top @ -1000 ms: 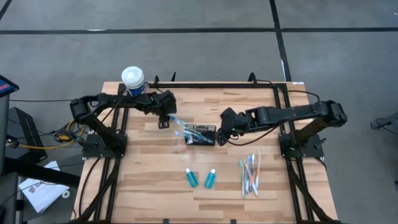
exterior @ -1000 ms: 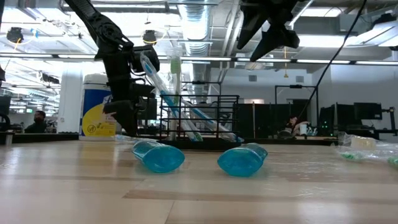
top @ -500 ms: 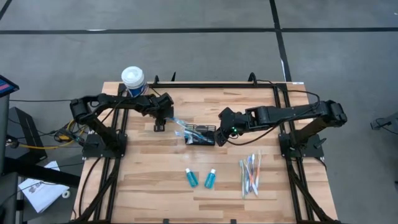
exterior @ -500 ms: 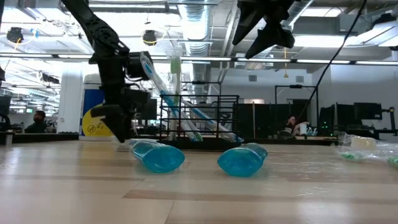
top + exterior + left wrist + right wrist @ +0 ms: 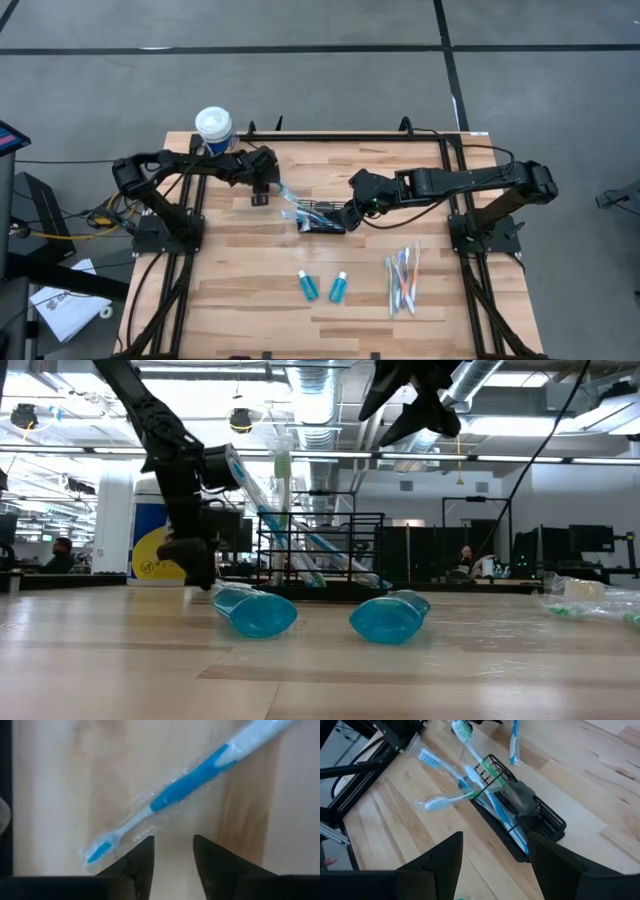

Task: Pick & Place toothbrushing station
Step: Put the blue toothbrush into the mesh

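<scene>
The blue-and-white toothbrush [image 5: 187,785] is slanted past the open fingers of my left gripper, so I should first put the fingers around its neck [image 5: 132,822] near its head, then close them and lift.
The toothbrushing station, a small black wire basket [image 5: 325,215] [image 5: 540,820], stands mid-table. Several wrapped toothbrushes [image 5: 470,780] lean in it, heads sticking out over its left end. My left gripper [image 5: 258,198] [image 5: 195,565] hangs low over the table just left of those heads, open. A blue-and-white wrapped toothbrush [image 5: 190,785] shows beyond its fingers, not between them. My right gripper [image 5: 348,213] [image 5: 495,865] hovers high over the basket's right end, open. Two teal bottles [image 5: 308,287] [image 5: 338,287] lie on the near part of the table.
A white-lidded canister [image 5: 214,128] stands at the far left corner. A loose bunch of wrapped toothbrushes [image 5: 402,280] lies near the table's right front. Bare wood [image 5: 250,270] stretches in front of the left arm.
My left gripper has sunk toward the table and drawn a little toward the left edge, away from the leaning toothbrushes. My right gripper has tipped slightly above the basket. The basket and brushes have stayed put.
</scene>
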You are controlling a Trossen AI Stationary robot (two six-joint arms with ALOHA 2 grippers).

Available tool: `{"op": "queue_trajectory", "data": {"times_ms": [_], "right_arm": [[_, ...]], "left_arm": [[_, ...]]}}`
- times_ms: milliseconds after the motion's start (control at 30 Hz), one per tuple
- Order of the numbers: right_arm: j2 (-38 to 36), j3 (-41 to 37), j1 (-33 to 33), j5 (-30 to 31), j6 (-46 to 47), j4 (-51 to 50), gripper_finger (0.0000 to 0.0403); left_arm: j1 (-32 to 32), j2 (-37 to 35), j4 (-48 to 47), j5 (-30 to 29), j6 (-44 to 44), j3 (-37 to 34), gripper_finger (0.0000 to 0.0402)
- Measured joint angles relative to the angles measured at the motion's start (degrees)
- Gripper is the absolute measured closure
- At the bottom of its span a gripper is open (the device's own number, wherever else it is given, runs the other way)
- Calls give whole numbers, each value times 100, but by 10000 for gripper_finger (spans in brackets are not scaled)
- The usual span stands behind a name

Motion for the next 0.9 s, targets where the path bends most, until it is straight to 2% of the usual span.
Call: {"op": "queue_trajectory", "data": {"times_ms": [167,300,433,700,900], "right_arm": [[0,0,33,-20,53,27,191],[0,0,35,-39,61,146,191],[0,0,-32,-148,61,183,191],[0,0,-87,-258,21,191,191],[0,0,-87,-297,-41,262,191]], "left_arm": [[132,-3,97,205,10,-6,310],[110,-27,95,113,469,-1,314],[42,-40,87,90,797,198,298],[-4,-22,31,-17,911,514,235],[94,396,-119,69,950,409,225]]}}
